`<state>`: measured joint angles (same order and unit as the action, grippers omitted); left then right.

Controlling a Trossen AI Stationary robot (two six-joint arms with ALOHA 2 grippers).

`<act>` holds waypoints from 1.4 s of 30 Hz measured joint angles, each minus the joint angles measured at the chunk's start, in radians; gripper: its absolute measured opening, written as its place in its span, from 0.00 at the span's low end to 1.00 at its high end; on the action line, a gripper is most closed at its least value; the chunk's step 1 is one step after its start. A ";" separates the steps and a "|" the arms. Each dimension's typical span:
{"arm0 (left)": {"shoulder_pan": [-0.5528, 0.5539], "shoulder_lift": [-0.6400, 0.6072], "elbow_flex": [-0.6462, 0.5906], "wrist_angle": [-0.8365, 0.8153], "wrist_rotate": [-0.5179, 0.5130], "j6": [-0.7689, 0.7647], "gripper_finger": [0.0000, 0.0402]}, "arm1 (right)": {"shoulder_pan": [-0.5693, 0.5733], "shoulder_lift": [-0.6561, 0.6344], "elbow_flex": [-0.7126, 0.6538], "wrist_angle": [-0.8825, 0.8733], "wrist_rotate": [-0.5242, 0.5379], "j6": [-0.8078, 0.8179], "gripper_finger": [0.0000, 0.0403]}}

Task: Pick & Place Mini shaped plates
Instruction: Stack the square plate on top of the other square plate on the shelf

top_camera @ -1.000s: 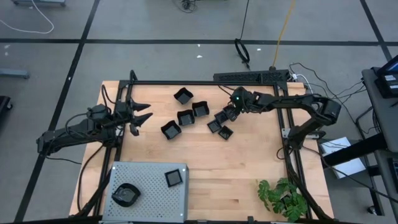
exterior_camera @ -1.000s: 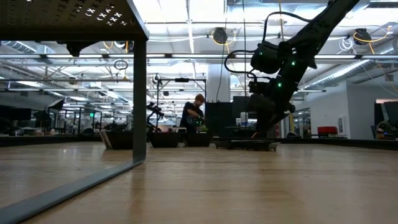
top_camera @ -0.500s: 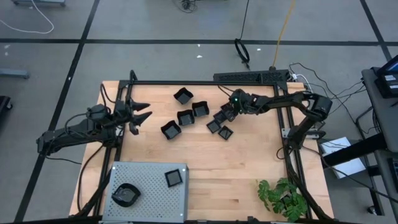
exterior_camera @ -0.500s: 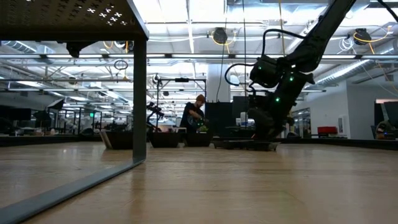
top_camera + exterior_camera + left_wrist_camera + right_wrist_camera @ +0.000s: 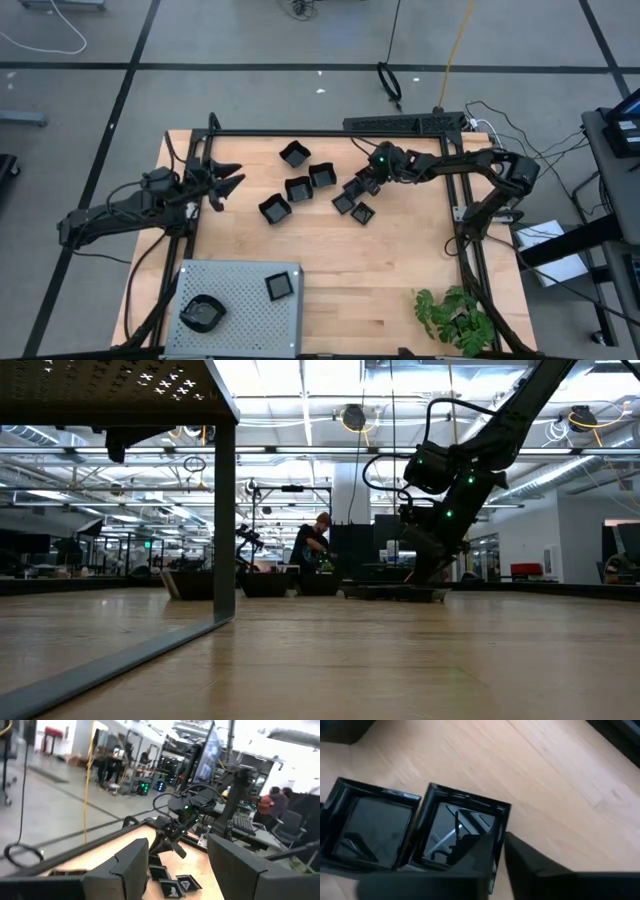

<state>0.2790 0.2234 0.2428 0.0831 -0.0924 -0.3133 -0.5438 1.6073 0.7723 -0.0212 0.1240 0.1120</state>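
Observation:
The grey perforated shelf stands far across from my right gripper, so my right gripper should retake the square plate's side and pass it to my left gripper.
Several small glossy black plates lie on the wooden table: a group left of middle and four near my right gripper. My right gripper is down on the farthest of these, a square plate, which also shows in the right wrist view beside a second square plate. Both rest flat on the table. My left gripper hangs open and empty over the table's left part. A square plate and a round one lie on the grey perforated tray. My right gripper has the square plate by one side wall, one finger inside the dish and the other outside it. The fingers slant down from the table's right. The plate lies flat on the table.
A black frame rail runs along the table's far edge, with posts down both sides. A green plant stands at the near right corner. Bare wood lies between the tray and the plant. A person is far behind the table.
My right gripper has come down toward the square plate at the far end of the right-hand group, and its arm's elbow has swung toward the table's far edge. The plates have stayed where they were.

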 joint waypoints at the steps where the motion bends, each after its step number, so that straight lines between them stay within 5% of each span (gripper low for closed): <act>1: 0.000 0.009 0.000 0.003 -0.010 -0.010 0.52 | 0.000 0.000 0.000 0.000 -0.011 -0.011 0.05; 11: 0.000 0.124 0.000 0.031 -0.046 -0.023 0.52 | -0.005 0.000 -0.005 -0.006 -0.075 0.029 0.04; 28: 0.000 0.178 0.000 0.110 -0.038 0.039 0.52 | 0.002 0.000 -0.006 -0.008 -0.099 0.069 0.28; 42: 0.000 0.178 0.000 0.132 -0.036 0.027 0.52 | 0.001 -0.003 -0.082 0.096 -0.100 0.023 0.02</act>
<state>0.2790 0.4015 0.2428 0.2147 -0.1285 -0.2868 -0.5430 1.6038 0.6905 0.0749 0.0240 0.1345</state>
